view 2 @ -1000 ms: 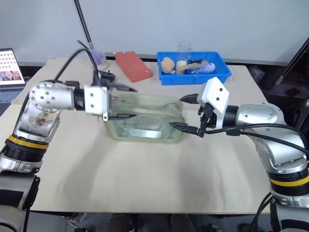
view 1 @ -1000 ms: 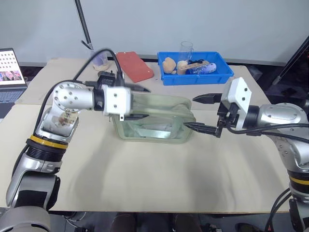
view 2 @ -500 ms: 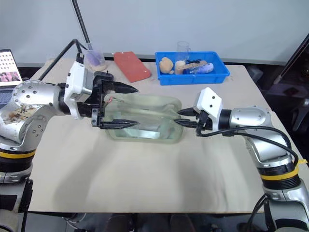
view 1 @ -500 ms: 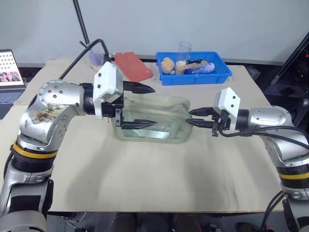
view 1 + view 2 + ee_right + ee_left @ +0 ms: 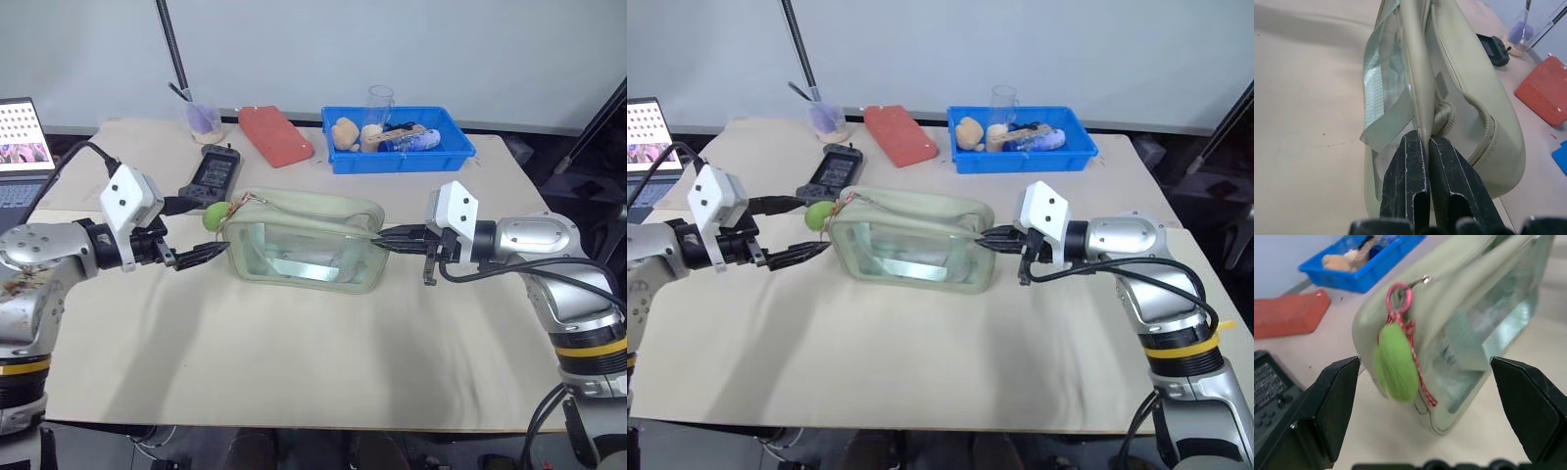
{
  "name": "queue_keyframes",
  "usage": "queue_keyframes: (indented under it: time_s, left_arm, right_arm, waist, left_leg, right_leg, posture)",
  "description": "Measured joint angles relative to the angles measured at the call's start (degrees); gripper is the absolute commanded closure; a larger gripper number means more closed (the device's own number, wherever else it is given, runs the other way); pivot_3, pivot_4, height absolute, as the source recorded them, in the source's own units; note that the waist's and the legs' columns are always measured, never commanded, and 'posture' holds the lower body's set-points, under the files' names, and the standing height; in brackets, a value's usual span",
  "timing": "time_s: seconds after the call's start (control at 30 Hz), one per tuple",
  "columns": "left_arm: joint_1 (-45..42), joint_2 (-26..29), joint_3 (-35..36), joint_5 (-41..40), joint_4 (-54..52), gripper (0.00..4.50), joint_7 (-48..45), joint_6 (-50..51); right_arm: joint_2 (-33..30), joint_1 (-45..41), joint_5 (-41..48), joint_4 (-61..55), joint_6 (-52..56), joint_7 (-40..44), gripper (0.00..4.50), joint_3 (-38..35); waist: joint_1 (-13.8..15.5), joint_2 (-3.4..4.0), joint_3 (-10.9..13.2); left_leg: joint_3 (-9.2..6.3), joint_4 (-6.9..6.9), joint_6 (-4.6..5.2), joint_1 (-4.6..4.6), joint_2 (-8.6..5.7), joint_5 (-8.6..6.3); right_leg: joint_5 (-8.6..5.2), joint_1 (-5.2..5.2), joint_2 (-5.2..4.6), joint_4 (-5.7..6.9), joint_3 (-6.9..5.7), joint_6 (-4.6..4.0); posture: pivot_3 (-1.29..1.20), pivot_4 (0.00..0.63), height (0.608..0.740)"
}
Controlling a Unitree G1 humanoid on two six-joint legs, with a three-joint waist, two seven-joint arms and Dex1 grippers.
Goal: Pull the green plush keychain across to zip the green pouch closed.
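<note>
I expect the pouch end's fabric [image 5: 1428, 360] to bunch up into a crease when I pinch it with my left gripper, because the pouch's top sags in soft folds [image 5: 1462, 286].
The green pouch [image 5: 304, 240] lies in the middle of the table, its clear side facing me. The green plush keychain [image 5: 216, 215] hangs on a red cord from a metal ring at the pouch's left end. My left gripper [image 5: 199, 232] is open just left of that end. In the left wrist view its fingers [image 5: 1332, 401] stand wide on either side of the keychain [image 5: 1396, 362] without touching it. My right gripper [image 5: 387, 238] is shut on the fabric trim at the pouch's right end. The right wrist view shows the pads [image 5: 1413, 161] pinching the thin edge of the pouch [image 5: 1459, 93].
A blue tray [image 5: 446, 154] with tan plush toys and a glass stands at the back. A flat red case [image 5: 276, 135] and a black handheld device [image 5: 211, 171] lie behind the pouch. Farther left are a cup [image 5: 201, 117] and a laptop [image 5: 24, 147].
My left arm drew back from over the pouch and sank to the left, and the gripper now stands open by the keychain. My right gripper closed on the pouch's right end.
</note>
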Motion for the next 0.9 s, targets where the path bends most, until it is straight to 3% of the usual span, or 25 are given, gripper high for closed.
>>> queue_keyframes:
  time_s: [0.07,0.3,0.53,0.7,0.9]
  left_arm:
    - [0.0,-0.5,-0.7,0.9,0.2,0.82,0.7,-0.5]
    - [-1.6,-0.7,-2.0,2.8,4.0,4.28,-0.3,-2.3]
    - [-5.4,0.0,-1.4,-2.2,6.0,4.42,-3.3,3.1]
    - [-15.4,1.9,-0.9,-5.4,6.6,4.42,-5.1,7.6]
    - [-22.0,-3.0,-12.4,1.7,5.7,4.42,-7.0,-0.3]
  right_arm:
    - [0.3,0.0,0.0,0.0,0.0,0.0,4.5,0.0]
    - [0.7,0.0,0.0,0.0,0.0,-0.1,4.5,0.0]
    - [0.7,0.0,0.0,-0.1,0.0,-0.3,4.5,-0.1]
    - [0.7,0.3,0.0,-0.2,0.0,-0.4,4.5,-0.3]
    - [0.9,0.3,0.0,-0.4,0.0,-0.6,4.5,-0.4]
  waist:
    - [-0.1,0.0,0.0]
    - [-0.4,0.0,0.0]
    - [-0.4,-0.03,0.0]
    - [-0.3,-0.04,0.0]
    - [-0.2,-0.04,0.0]
  left_leg:
    - [0.0,-0.01,0.0,0.0,0.0,0.0]
    - [0.01,-0.02,0.0,0.0,0.01,0.0]
    - [0.0,-0.02,0.01,-0.02,0.01,0.0]
    - [-0.01,-0.01,0.01,-0.02,-0.02,0.0]
    - [-0.02,0.0,0.0,-0.02,-0.05,0.01]
  right_leg:
    - [-0.01,-0.05,0.01,0.07,0.0,-0.01]
    - [-0.02,-0.11,0.03,0.17,0.0,-0.03]
    - [-0.03,-0.12,0.03,0.17,0.0,-0.03]
    - [-0.04,-0.1,0.03,0.17,0.0,0.0]
    - [-0.03,-0.06,0.04,0.17,0.01,0.0]
  posture:
    - [0.0,0.15,0.74]
    - [0.0,0.15,0.74]
    - [0.0,0.15,0.74]
    - [0.0,0.15,0.74]
    - [0.0,0.15,0.74]
